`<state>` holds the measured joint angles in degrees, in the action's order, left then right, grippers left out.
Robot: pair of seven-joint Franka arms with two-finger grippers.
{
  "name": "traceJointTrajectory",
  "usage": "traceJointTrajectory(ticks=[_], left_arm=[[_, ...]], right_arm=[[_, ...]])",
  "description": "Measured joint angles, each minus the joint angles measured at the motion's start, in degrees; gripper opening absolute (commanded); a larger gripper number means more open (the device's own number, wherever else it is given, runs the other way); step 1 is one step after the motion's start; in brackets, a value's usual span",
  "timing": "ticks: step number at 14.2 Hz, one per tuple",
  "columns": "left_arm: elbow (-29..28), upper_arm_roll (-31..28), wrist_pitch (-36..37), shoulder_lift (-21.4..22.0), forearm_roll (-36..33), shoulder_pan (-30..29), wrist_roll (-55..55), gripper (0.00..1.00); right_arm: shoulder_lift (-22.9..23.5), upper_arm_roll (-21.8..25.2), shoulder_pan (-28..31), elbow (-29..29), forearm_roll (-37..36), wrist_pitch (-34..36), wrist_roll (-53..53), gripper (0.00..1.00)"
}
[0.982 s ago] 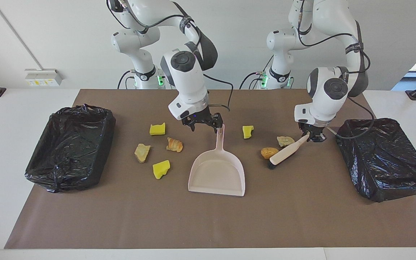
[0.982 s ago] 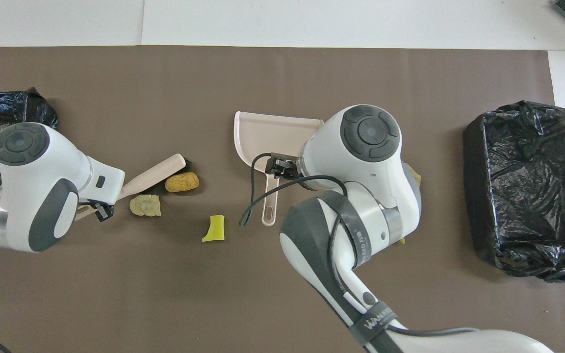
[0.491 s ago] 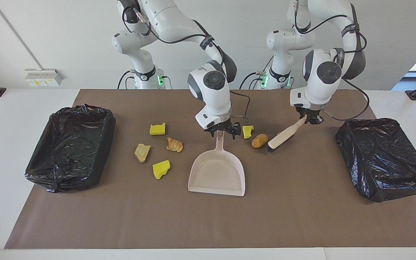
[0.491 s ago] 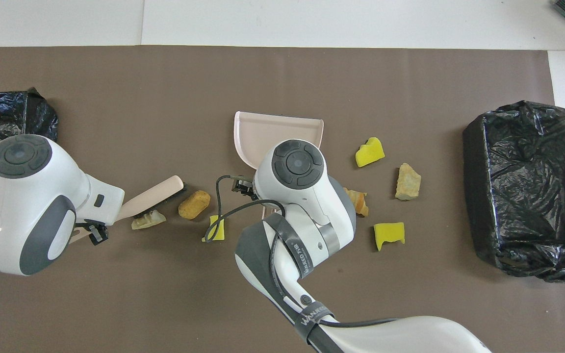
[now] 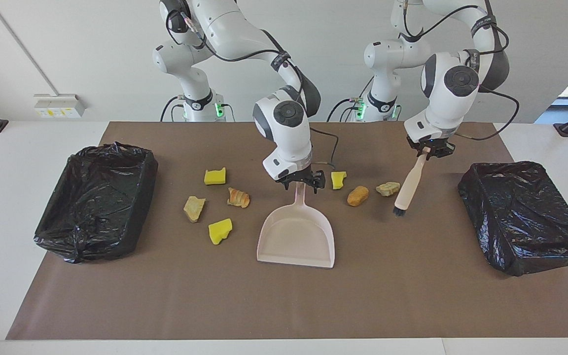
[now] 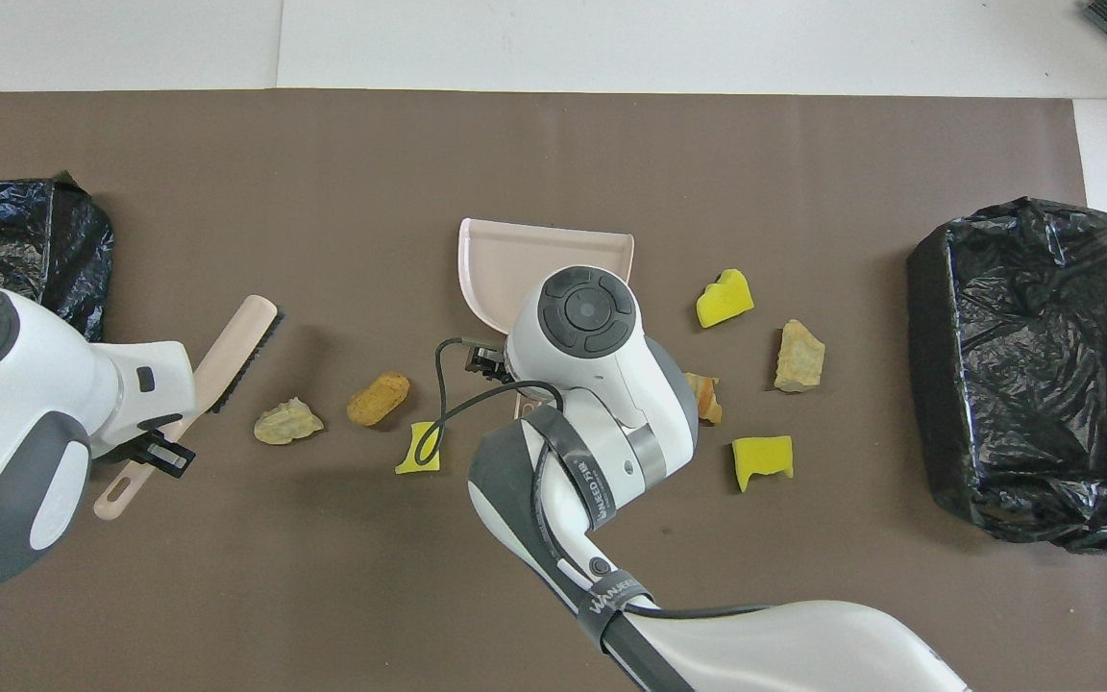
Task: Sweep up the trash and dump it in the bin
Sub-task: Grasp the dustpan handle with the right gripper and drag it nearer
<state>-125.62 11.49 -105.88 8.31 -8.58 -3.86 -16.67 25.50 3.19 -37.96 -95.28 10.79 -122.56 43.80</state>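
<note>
The dustpan's opening [image 5: 295, 263] points to the mat's far side, so the robot's right gripper should turn it toward the brush before the left gripper sweeps the tan pieces [image 5: 358, 195] into it.
The trash lies on the brown mat: yellow chunks [image 5: 215, 176], [image 5: 220, 230], [image 5: 338, 179] and tan pieces [image 5: 194, 208], [image 5: 238, 197], [image 5: 357, 195], [image 5: 388, 188]. The pale pink dustpan [image 5: 296, 236] lies flat among them, handle toward the robots. My right gripper [image 5: 302, 180] is open, its fingers on either side of the handle's end. My left gripper [image 5: 429, 152] is shut on the beige brush [image 5: 407, 185] and holds it tilted, bristles down, beside the tan piece [image 6: 288, 421] toward the left arm's end. In the overhead view the right arm hides the handle.
A black-lined bin [image 5: 96, 192] stands at the right arm's end of the mat. A second black-lined bin [image 5: 525, 217] stands at the left arm's end. Bare mat [image 5: 284, 305] lies farther from the robots than the dustpan.
The brush pushed two tan pieces toward the robots, then my left gripper raised it and swung it more upright. My right gripper moved over the dustpan's handle and came down around it.
</note>
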Motion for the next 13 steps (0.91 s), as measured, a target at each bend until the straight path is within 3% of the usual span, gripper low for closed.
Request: traceJointTrajectory(ticks=[2, 6, 7, 8, 13], left_arm=[[-1.6, -0.2, -0.8, 0.6, 0.0, -3.0, 4.1, 0.00], [-7.2, -0.2, -2.8, 2.4, 0.2, -5.6, 8.9, 0.00], [-7.9, 0.2, -2.9, 2.6, 0.3, -5.3, 10.7, 0.00], [-8.4, 0.5, -2.9, 2.7, 0.4, -4.8, 12.0, 0.00], [-8.8, 0.8, -2.9, 3.1, 0.4, -3.6, 14.7, 0.00]], right_arm=[[0.0, -0.2, -0.2, 0.0, -0.2, 1.0, -0.1, 0.74], [0.0, 0.0, 0.1, -0.1, -0.3, 1.1, -1.5, 0.53], [0.0, 0.1, 0.2, -0.1, -0.3, 1.0, -1.7, 0.36], [0.0, 0.2, 0.2, -0.1, -0.3, 1.0, -1.8, 0.03], [0.0, 0.2, 0.1, 0.0, -0.3, 1.0, -1.9, 0.00]])
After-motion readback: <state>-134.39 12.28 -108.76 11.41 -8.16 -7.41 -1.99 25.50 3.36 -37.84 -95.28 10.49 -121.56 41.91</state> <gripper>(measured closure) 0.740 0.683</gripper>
